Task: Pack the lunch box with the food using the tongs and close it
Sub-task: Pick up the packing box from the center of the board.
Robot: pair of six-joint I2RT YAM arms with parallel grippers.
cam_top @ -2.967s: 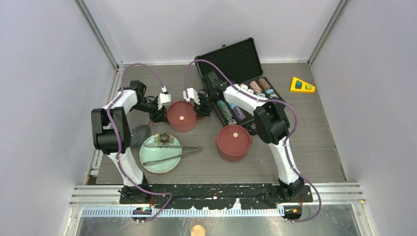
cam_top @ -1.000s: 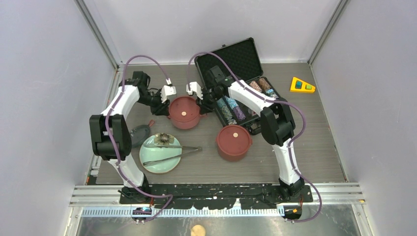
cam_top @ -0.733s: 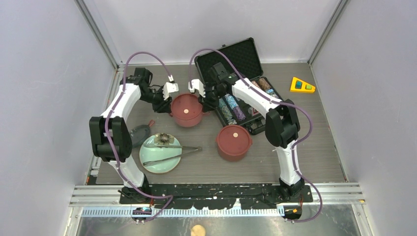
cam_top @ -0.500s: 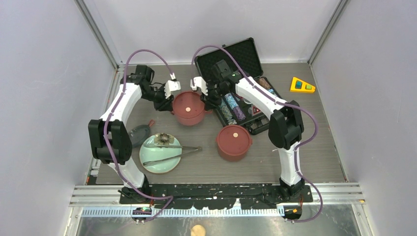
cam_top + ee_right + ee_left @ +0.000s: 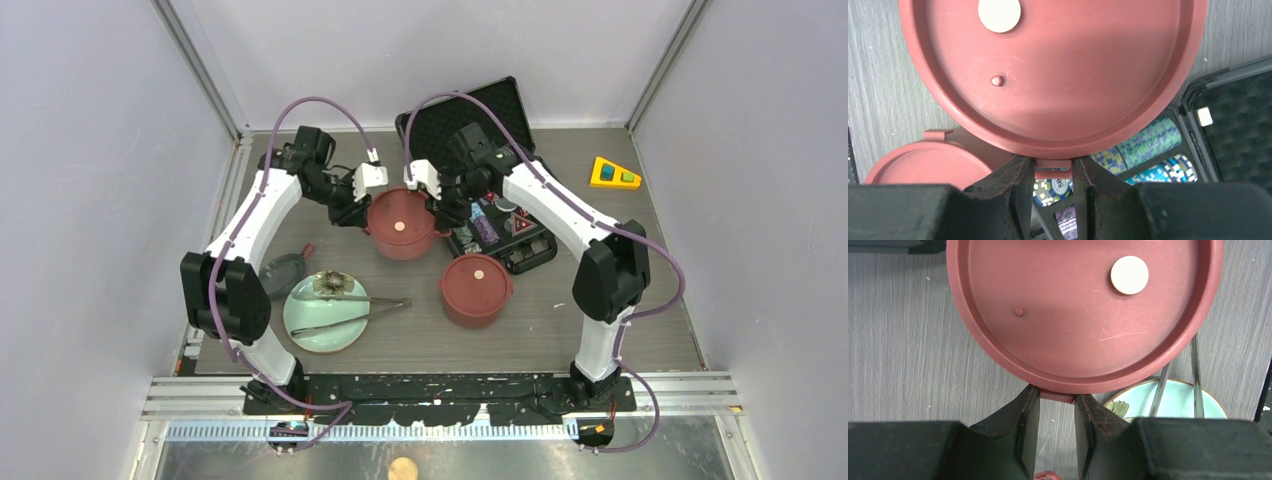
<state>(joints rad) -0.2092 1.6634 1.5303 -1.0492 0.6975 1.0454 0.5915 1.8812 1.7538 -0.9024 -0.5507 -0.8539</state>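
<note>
The raised level [image 5: 400, 222] hangs flat by both tabs, and the second level's lid [image 5: 476, 284] is clear. My right gripper should keep carrying the raised level until it sits on that lid.
One maroon lunch box tier [image 5: 402, 222] with a flat red lid hangs above the table between both grippers. My left gripper [image 5: 360, 206] is shut on the tab on its left side, my right gripper [image 5: 438, 206] on the tab on its right side. The left wrist view shows the tier [image 5: 1083, 315] with its tab pinched at my left gripper [image 5: 1057, 400]. In the right wrist view the tier [image 5: 1053, 75] is pinched the same way by my right gripper [image 5: 1053, 167]. A second lidded tier [image 5: 476, 288] stands on the table. The tongs [image 5: 350, 310] lie across the green plate [image 5: 318, 335]. No food shows.
The open black case of poker chips [image 5: 495, 135] lies right behind and under the raised tier. A dark pan with a red handle [image 5: 284, 272] sits left of the plate. A yellow wedge [image 5: 613, 174] rests at the back right. Grey walls close in both sides.
Both arms have carried the tier up and to the right, from beside the case toward the space above the second tier. Both grippers have closed further.
</note>
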